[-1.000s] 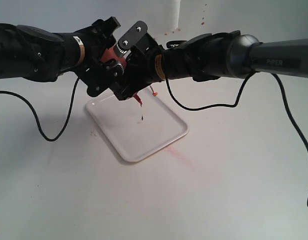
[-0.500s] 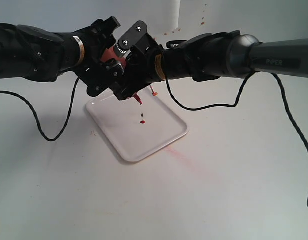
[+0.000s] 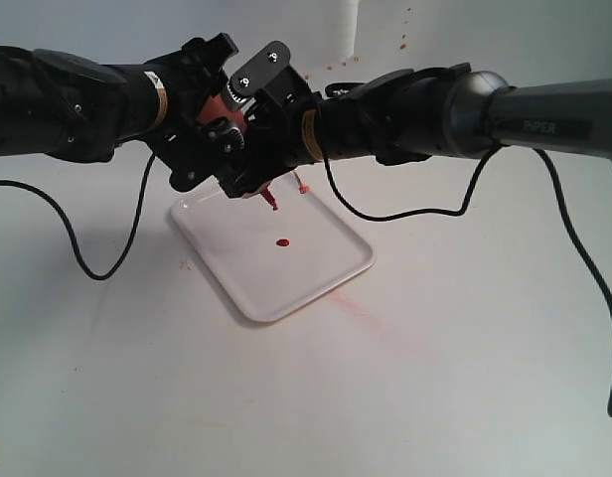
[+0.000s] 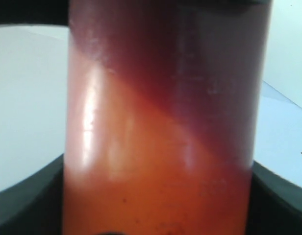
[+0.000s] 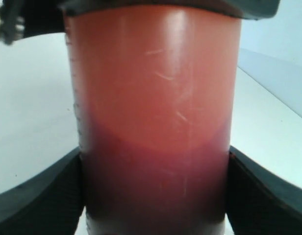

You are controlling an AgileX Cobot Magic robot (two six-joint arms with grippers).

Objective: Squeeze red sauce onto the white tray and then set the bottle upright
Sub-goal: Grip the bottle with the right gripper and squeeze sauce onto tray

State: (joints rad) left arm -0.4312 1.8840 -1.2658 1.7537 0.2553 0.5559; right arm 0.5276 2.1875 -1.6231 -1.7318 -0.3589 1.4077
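Observation:
My right gripper should open and back away before my left gripper turns the bottle upright, since both grippers clamp the bottle with its nozzle pointing down.
Both grippers hold the bottle [image 3: 220, 103] tilted above the white tray [image 3: 321, 266], its nozzle [image 3: 274, 202] pointing down over the tray's far part. The small cap [image 3: 304, 186] dangles on its strap beside the nozzle. One small blob of red sauce [image 3: 283, 242] lies on the tray near its middle. My left gripper [image 3: 209, 124] is shut on the bottle [image 4: 161, 127], which fills the left wrist view between dark fingers [image 4: 23, 205]. My right gripper [image 3: 254, 134] is also shut on the bottle [image 5: 156, 98], with fingers [image 5: 268, 196] pressed on both sides and dark sauce pooled inside.
A faint red smear [image 3: 352, 304] marks the white table [image 3: 435, 378] by the tray's near right edge. Black cables [image 3: 97, 268] [image 3: 584, 258] loop down on both sides. Red specks [image 3: 400, 42] dot the back wall.
A drop that hung below the nozzle has fallen and now lies as a blob on the tray. Both grippers and the bottle have shifted slightly left.

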